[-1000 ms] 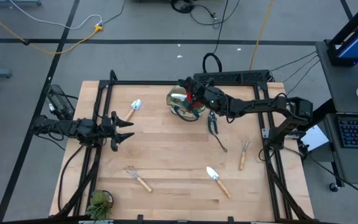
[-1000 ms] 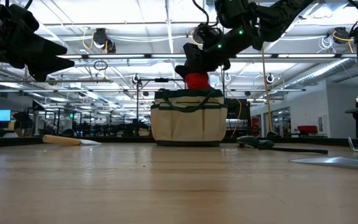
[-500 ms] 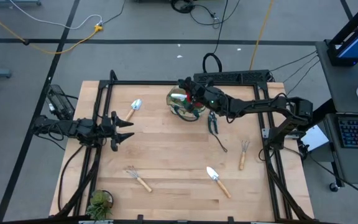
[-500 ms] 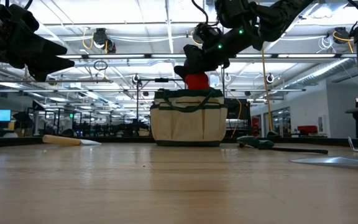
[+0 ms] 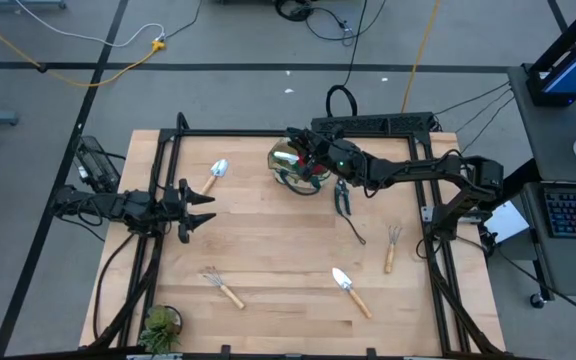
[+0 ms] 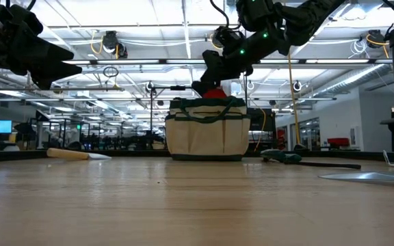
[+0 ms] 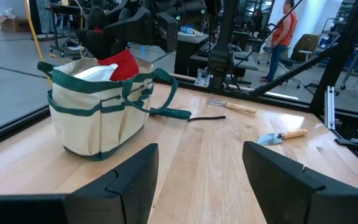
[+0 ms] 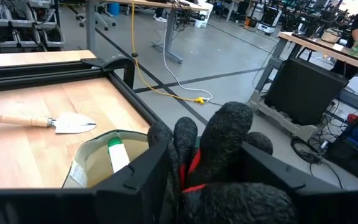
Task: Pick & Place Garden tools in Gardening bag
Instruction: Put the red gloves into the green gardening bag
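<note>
The red-and-black item is in too shallow, with its red part [image 6: 215,93] above the bag's rim. I should close my right gripper and push the item deeper inside the bag [image 8: 98,163] before I leave.
The tan gardening bag [image 5: 290,170] with green trim stands upright at the table's far middle. My right gripper [image 5: 303,150] hovers over its mouth, fingers apart. The red-and-black item [image 6: 215,93] sits in the bag's mouth [image 7: 124,63] and fills the space between the fingers [image 8: 229,143]. A white-and-green thing [image 8: 117,154] lies inside the bag. My left gripper [image 5: 203,210] waits open at the table's left, above the wood. On the table lie two trowels [image 5: 215,175] [image 5: 350,290], two forks [image 5: 223,287] [image 5: 391,246] and black shears [image 5: 344,197]. My right gripper points down over the bag's mouth, one finger on either side of the red-and-black item's black fuzzy top [image 8: 225,127]. I cannot tell whether the fingers touch it. The item's lower part rests inside the bag.
A small potted plant [image 5: 160,328] stands at the near left corner. A black frame [image 5: 168,150] rims the table's left, far and right sides. A green strap trails from the bag toward the shears, and a thin black cord trails from the shears. Bare wood lies at the table's middle.
The red-and-black item has sunk from just under my right gripper down into the bag's mouth, so less of its red shows above the rim. My right gripper has let it go and stayed over the bag.
</note>
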`<action>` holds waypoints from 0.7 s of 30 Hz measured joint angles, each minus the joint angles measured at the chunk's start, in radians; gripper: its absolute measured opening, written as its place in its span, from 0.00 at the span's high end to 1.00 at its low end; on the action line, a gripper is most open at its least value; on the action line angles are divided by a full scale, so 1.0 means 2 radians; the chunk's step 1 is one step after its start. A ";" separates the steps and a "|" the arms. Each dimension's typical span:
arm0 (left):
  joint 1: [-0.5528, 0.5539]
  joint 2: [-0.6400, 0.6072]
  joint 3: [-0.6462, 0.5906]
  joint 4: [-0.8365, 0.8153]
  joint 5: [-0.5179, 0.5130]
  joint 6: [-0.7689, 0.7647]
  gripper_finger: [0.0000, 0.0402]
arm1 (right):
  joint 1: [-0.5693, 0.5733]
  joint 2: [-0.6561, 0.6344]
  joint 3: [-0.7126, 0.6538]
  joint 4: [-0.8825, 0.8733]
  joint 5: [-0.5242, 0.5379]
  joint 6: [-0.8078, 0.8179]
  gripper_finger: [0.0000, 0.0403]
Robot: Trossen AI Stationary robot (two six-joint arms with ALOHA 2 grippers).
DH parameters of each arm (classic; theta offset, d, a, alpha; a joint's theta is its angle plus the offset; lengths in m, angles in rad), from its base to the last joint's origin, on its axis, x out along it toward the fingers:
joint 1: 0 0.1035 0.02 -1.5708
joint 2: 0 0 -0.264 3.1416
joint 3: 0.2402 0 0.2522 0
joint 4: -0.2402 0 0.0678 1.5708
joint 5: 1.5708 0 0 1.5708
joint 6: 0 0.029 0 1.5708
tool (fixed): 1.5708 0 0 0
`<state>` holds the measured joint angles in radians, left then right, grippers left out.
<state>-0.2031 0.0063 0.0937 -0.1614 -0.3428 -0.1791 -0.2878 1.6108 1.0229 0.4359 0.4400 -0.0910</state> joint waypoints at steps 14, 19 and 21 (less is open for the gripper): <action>0.000 0.000 0.000 0.000 0.000 0.000 0.40 | 0.001 0.000 0.000 -0.013 -0.001 0.047 0.66; 0.000 0.000 0.000 0.000 0.000 0.000 0.40 | 0.001 0.000 0.000 -0.082 -0.013 0.082 0.83; 0.000 0.000 0.000 0.000 0.000 0.000 0.40 | 0.001 0.000 0.001 -0.094 -0.013 0.083 0.91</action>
<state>-0.2031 0.0063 0.0937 -0.1616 -0.3428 -0.1787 -0.2859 1.6108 1.0245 0.2489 0.4145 0.0746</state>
